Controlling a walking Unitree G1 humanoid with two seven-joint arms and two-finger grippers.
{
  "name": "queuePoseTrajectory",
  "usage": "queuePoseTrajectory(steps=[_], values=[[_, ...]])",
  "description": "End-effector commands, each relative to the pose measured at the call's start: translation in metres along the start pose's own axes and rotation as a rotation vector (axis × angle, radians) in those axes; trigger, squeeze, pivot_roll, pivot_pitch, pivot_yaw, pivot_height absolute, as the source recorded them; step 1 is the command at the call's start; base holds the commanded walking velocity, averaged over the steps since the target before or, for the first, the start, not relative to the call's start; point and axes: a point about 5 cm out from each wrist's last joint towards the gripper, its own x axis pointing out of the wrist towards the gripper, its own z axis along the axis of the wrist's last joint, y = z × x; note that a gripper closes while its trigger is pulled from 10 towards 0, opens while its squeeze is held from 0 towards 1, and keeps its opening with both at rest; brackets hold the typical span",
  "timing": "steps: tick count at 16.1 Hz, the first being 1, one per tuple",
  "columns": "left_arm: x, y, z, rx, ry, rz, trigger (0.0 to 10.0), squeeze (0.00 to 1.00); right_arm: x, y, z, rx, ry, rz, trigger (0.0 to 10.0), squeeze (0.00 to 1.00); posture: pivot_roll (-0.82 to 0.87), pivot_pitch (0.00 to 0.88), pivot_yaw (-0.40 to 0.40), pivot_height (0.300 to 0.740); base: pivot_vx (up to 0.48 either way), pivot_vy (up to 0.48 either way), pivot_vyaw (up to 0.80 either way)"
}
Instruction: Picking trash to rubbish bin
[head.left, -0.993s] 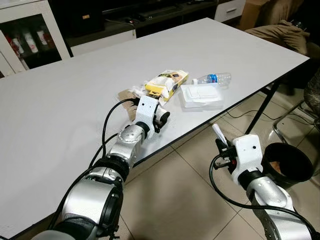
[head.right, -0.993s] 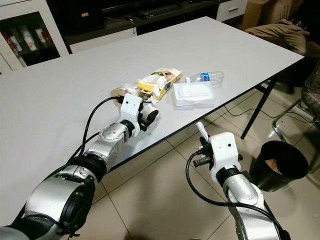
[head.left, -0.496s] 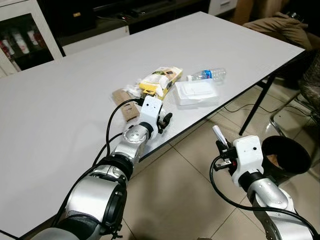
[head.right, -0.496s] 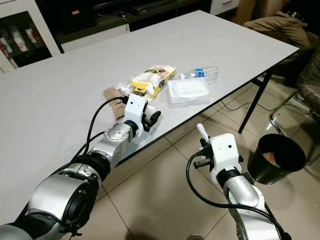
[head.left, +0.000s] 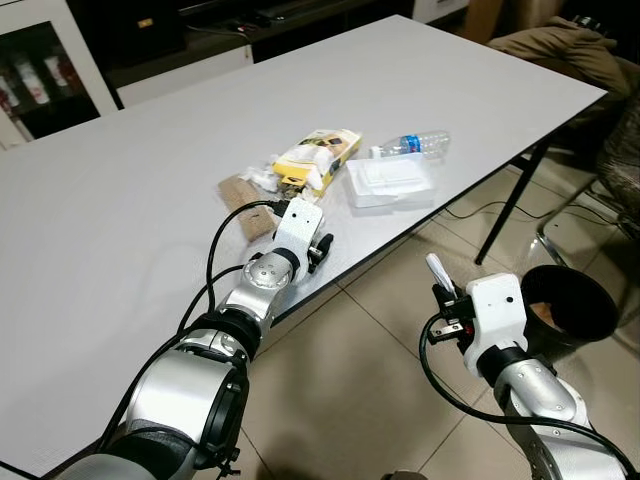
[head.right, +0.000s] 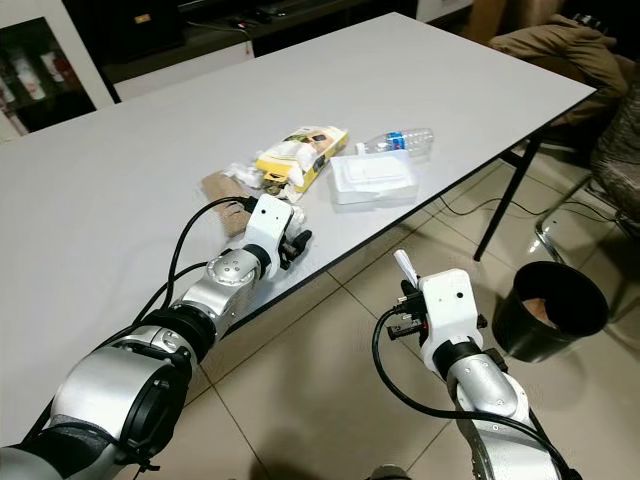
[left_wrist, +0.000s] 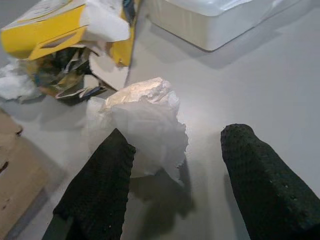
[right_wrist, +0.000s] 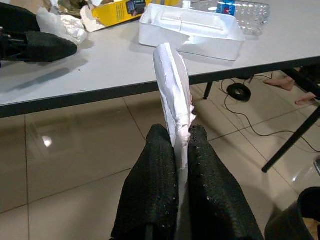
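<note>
I expect the pinched part of the crumpled white wad (left_wrist: 140, 125) to squash flat and the rest to stay puffed when I carry it, because the wad has a thin, ragged edge (left_wrist: 180, 142).
My left gripper (head.left: 321, 249) rests on the white table (head.left: 120, 210) near its front edge, open. A crumpled white paper wad (left_wrist: 145, 120) lies on the tabletop between its fingers (left_wrist: 100, 175), touching the one nearer the trash pile. Just beyond are a torn yellow packet (head.left: 318, 155), a white foam box (head.left: 390, 182) and a clear plastic bottle (head.left: 415, 143). My right gripper (head.left: 440, 292) hangs over the tiled floor beside the table, shut on a white paper strip (right_wrist: 172, 85) that sticks up from it. The black rubbish bin (head.left: 570, 310) stands on the floor to its right.
A brown cardboard piece (head.left: 243, 195) lies left of the yellow packet. A black table leg (head.left: 505, 205) runs down to the floor behind the right arm. A chair frame (head.left: 600, 190) stands past the bin, and a cable lies on the tiles (right_wrist: 240, 92).
The camera has shifted, sliding the pile up and left in view. My left gripper sits slightly further back from the yellow packet. The right gripper still holds its paper strip.
</note>
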Motion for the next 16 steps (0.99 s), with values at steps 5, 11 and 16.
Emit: queuePoseTrajectory(steps=[5, 11, 16], values=[[0.0, 0.005, 0.001, 0.043, 0.014, 0.001, 0.0, 0.0, -0.001, 0.012, 0.001, -0.013, 0.012, 0.1, 10.0, 0.0, -0.38, 0.068, 0.082, 0.74, 0.0, 0.0, 0.0], [-0.001, 0.008, 0.0, 0.039, 0.017, 0.007, 0.0, 0.0, 0.0, 0.016, 0.001, -0.023, 0.017, 0.154, 10.0, 0.0, -0.38, 0.058, 0.089, 0.74, 0.0, 0.0, 0.0], [0.0, 0.003, 0.001, 0.036, 0.01, -0.027, 0.0, 0.0, 0.002, 0.014, 0.0, -0.04, 0.025, 0.151, 10.0, 0.0, -0.38, 0.051, 0.097, 0.74, 0.0, 0.0, 0.0]])
